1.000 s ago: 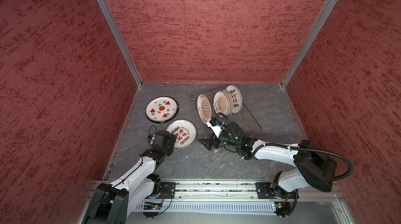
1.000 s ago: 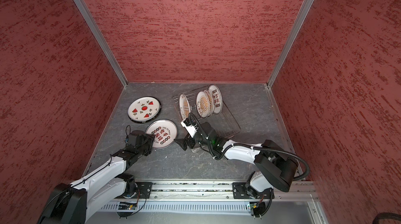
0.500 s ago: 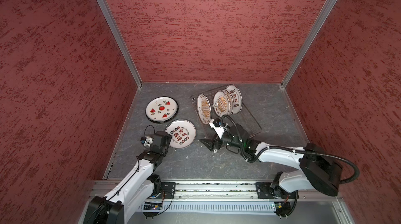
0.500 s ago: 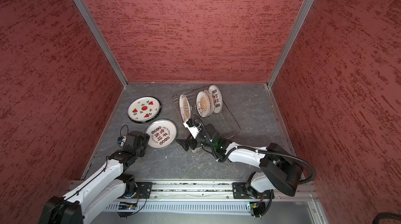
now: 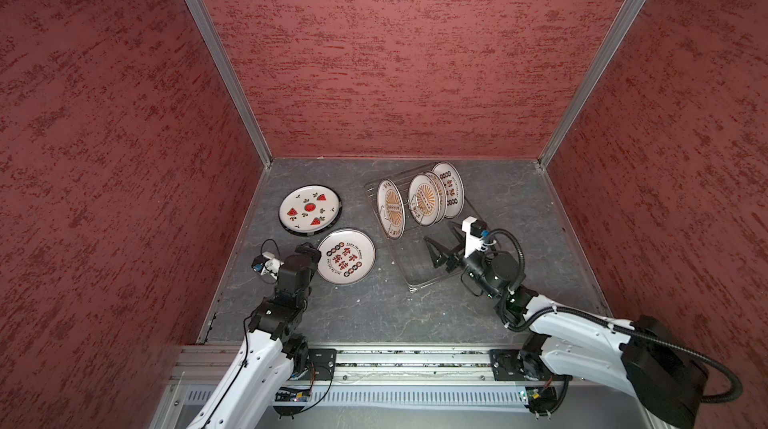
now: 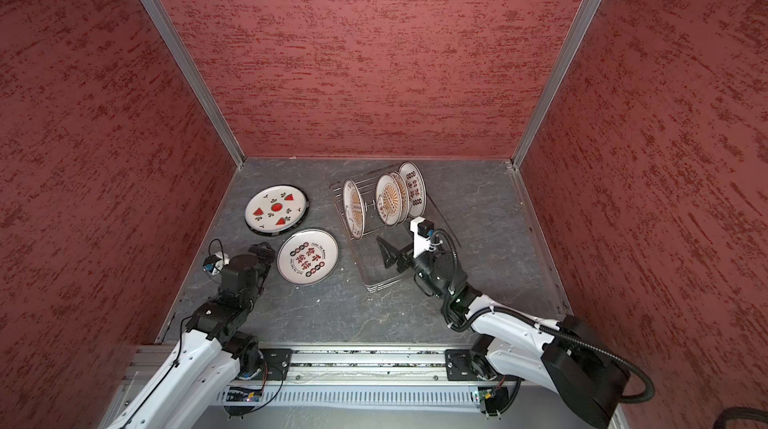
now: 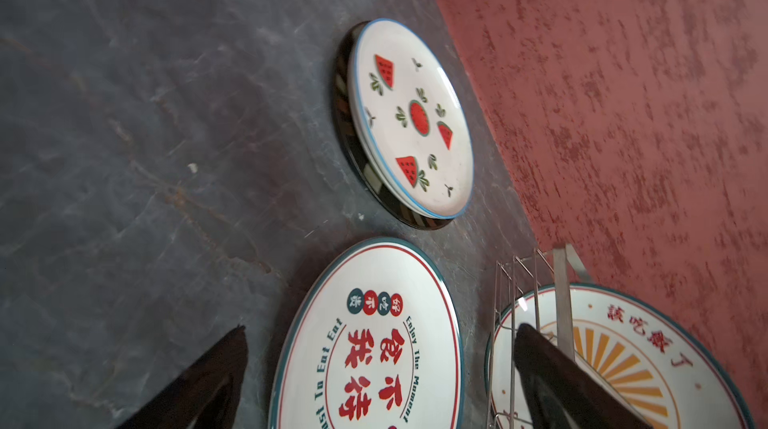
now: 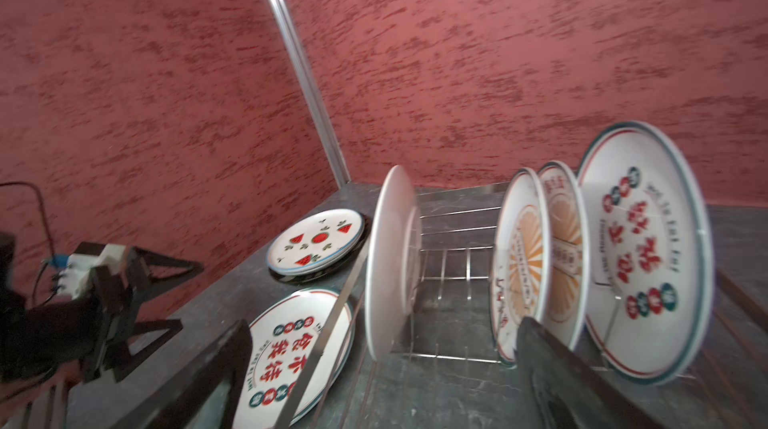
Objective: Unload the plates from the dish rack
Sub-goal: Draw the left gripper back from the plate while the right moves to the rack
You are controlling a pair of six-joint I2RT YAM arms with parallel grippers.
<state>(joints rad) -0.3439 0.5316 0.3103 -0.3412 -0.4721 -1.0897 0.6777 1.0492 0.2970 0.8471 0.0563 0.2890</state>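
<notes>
The upright Chinese-character plate (image 5: 449, 189) stands beyond the sunburst plates from my left gripper, so next my right gripper takes its rim (image 5: 461, 202) and brings it across.
The wire dish rack (image 5: 432, 269) (image 6: 384, 281) stands at mid-right and holds several plates upright: a sunburst plate (image 5: 392, 208) (image 8: 519, 264) nearest the left end, then more sunburst ones (image 5: 424, 198), and a Chinese-character plate (image 5: 451, 190) (image 8: 640, 252) at the back. A watermelon plate (image 5: 309, 210) (image 7: 415, 115) lies on a dark-rimmed plate. A Chinese-character plate (image 5: 347, 256) (image 7: 374, 343) lies flat on the table. My left gripper (image 5: 309, 249) (image 7: 382, 328) stands open at that plate's left edge, holding nothing. My right gripper (image 5: 444, 242) (image 8: 385, 325) hangs open over the rack's front part.
The grey tabletop (image 5: 357, 314) is boxed in by red walls on three sides, with metal corner posts (image 5: 266, 158) at the back. The arms' rail (image 5: 395, 360) runs along the front edge.
My left gripper has opened wider and drawn back a little from the flat Chinese-character plate. My right gripper has swung right and back, from the rack's front-left corner to over the rack.
</notes>
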